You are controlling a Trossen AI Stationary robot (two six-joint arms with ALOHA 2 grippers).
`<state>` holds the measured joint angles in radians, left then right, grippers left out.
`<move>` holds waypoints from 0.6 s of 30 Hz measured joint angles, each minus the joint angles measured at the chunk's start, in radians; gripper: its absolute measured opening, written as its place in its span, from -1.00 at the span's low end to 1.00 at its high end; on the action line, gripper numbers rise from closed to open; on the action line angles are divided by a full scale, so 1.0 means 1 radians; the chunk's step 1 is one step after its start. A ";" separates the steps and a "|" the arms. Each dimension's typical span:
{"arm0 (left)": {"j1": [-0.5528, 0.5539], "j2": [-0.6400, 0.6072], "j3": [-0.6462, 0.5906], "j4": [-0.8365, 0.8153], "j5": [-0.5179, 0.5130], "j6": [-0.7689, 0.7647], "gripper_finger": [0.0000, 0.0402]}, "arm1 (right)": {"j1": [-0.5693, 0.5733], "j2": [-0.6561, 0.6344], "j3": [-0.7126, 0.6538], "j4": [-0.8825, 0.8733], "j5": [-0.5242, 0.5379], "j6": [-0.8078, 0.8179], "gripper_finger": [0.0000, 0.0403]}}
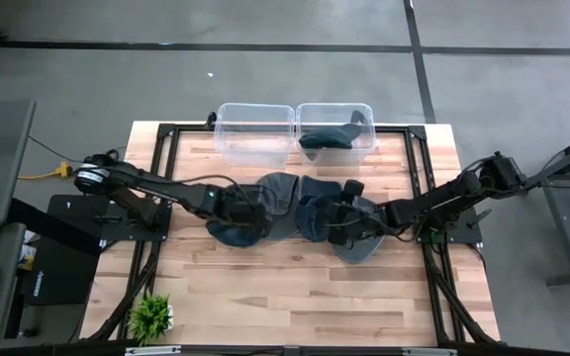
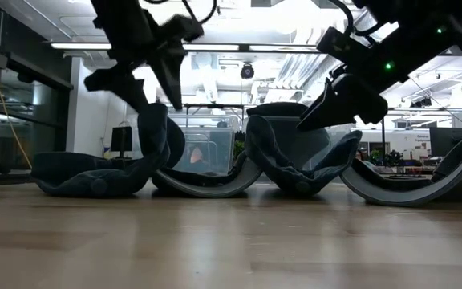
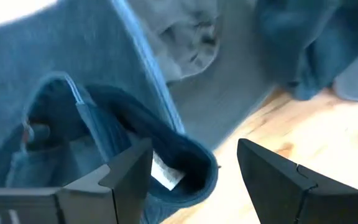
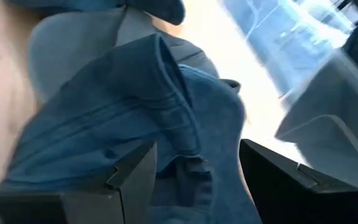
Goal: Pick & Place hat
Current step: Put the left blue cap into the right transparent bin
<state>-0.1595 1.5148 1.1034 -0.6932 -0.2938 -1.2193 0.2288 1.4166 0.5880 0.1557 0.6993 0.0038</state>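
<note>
My left gripper needs to move around to the hat's near side (image 1: 256,246) and get its fingers on both sides of the hat's rim before it closes, because the dark blue hat's curled rim (image 2: 154,128) stands under one gripper finger.
Several blue and grey hats lie bunched in the middle of the table. My left gripper (image 1: 245,214) hangs open over the left ones. In its wrist view its fingers (image 3: 194,171) stand about the curled rim (image 3: 185,165) of a dark blue hat (image 1: 228,233). My right gripper (image 1: 336,225) is open above the right ones, slanting down, with a blue hat's folded crown (image 4: 179,124) between its fingers (image 4: 197,171). I cannot tell whether either gripper touches cloth. In the low view the hats (image 2: 215,172) rest on the tabletop, brims curling upward.
Two clear plastic bins stand side by side at the far edge; the left one (image 1: 255,133) shows nothing inside, and the right one (image 1: 362,119) holds a dark hat (image 1: 325,138). A small green plant (image 1: 151,316) sits at the near left corner. Bare wood lies in front of the hats.
</note>
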 joint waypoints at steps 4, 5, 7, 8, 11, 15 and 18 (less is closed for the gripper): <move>-0.039 0.054 0.053 -0.089 -0.103 -0.081 0.16 | -0.014 0.000 0.000 0.010 0.024 -0.035 0.11; -0.048 0.065 0.074 -0.110 -0.134 -0.098 0.16 | -0.019 0.000 0.000 0.011 0.022 -0.036 0.11; -0.071 0.084 0.110 -0.169 -0.198 -0.130 0.16 | -0.031 0.000 0.000 0.014 0.000 -0.037 0.11; -0.082 0.092 0.130 -0.199 -0.231 -0.147 0.16 | -0.038 0.000 0.000 0.014 -0.014 -0.038 0.11; -0.110 0.121 0.192 -0.279 -0.323 -0.196 0.16 | -0.057 0.000 0.000 0.014 -0.053 -0.038 0.11; -0.149 0.171 0.281 -0.421 -0.380 -0.295 0.16 | -0.080 0.000 0.000 0.014 -0.089 -0.038 0.11; -0.199 0.235 0.342 -0.482 -0.402 -0.366 0.16 | -0.089 0.000 0.000 0.014 -0.106 -0.038 0.11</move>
<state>-0.3588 1.7503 1.4457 -1.1748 -0.6958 -1.5856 0.1398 1.4166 0.5880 0.1699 0.5931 -0.0345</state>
